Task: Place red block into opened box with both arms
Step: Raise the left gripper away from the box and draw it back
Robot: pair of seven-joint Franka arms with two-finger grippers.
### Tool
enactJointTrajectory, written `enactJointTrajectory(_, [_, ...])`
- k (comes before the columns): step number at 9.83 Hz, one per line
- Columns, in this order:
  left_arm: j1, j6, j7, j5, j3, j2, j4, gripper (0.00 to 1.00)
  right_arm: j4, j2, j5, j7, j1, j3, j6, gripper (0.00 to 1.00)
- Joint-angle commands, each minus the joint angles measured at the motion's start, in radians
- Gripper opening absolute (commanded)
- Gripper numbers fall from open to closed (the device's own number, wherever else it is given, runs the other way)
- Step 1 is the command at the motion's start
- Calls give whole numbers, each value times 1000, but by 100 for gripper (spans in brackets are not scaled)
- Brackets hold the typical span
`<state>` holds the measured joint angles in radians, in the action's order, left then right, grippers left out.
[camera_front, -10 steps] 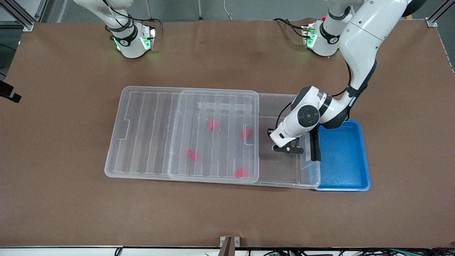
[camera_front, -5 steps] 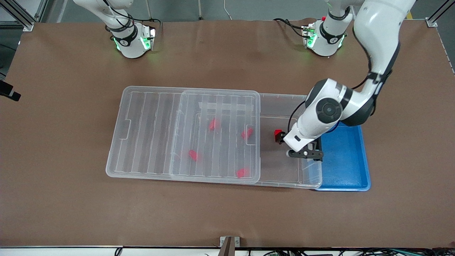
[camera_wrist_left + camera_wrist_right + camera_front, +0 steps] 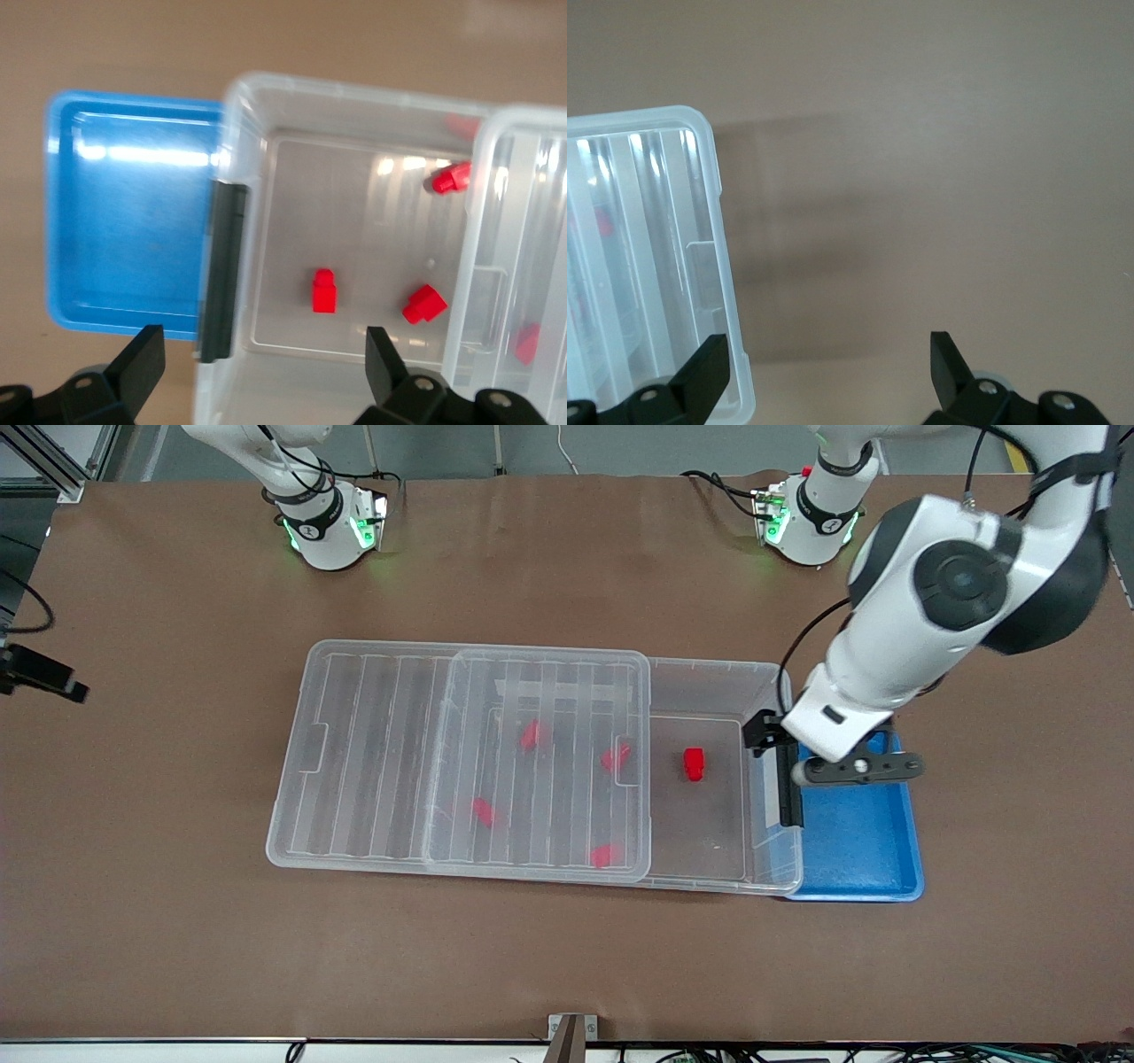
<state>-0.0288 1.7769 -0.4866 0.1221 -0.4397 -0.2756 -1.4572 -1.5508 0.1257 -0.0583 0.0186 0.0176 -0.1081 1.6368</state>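
The lid rests across the box's rims [image 3: 644, 879], so it should slide flat while the box stays in place when I push the ribbed lid's end [image 3: 294, 755].
A red block [image 3: 694, 763] [image 3: 323, 290] lies on the floor of the clear box [image 3: 709, 662], in the uncovered part at the left arm's end. My left gripper [image 3: 767, 733] [image 3: 263, 372] hangs open and empty, up over the box's end wall and its black clip handle [image 3: 787, 788] [image 3: 223, 266]. The ribbed lid [image 3: 381, 753] [image 3: 647, 266] is slid toward the right arm's end and covers most of the box. My right gripper [image 3: 826, 367] is open with nothing in it, over bare table beside the lid's end; the front view shows part of it at the left edge.
Several more red blocks [image 3: 614, 756] [image 3: 424, 304] lie in the box under the lid. A blue tray [image 3: 859, 841] [image 3: 133, 221] sits against the box's end at the left arm's end of the table. Brown table [image 3: 567, 974] surrounds them.
My left gripper opened and let go of the red block, which now rests on the box floor. The left arm rose and drew back toward the blue tray.
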Motion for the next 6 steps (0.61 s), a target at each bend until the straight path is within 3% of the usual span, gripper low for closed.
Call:
enactJointTrajectory(1, [-86,-40,31,-2,-5,76,-3,100,-202,38,-5,21,-31,21,204,89])
enactJointTrajectory(3, [-100,-121,78,1,6,156,6,100,-374,38,-5,57,-42,66,387,28])
enactJointTrajectory(4, [-130,-149,130,1,4,191,5,100,-459,38,-5,55,-39,91,485,6])
enactJointTrajectory(6, [-152,-245,206,-9,6,269,3,100,-526,40,-5,57,-42,108,558,0])
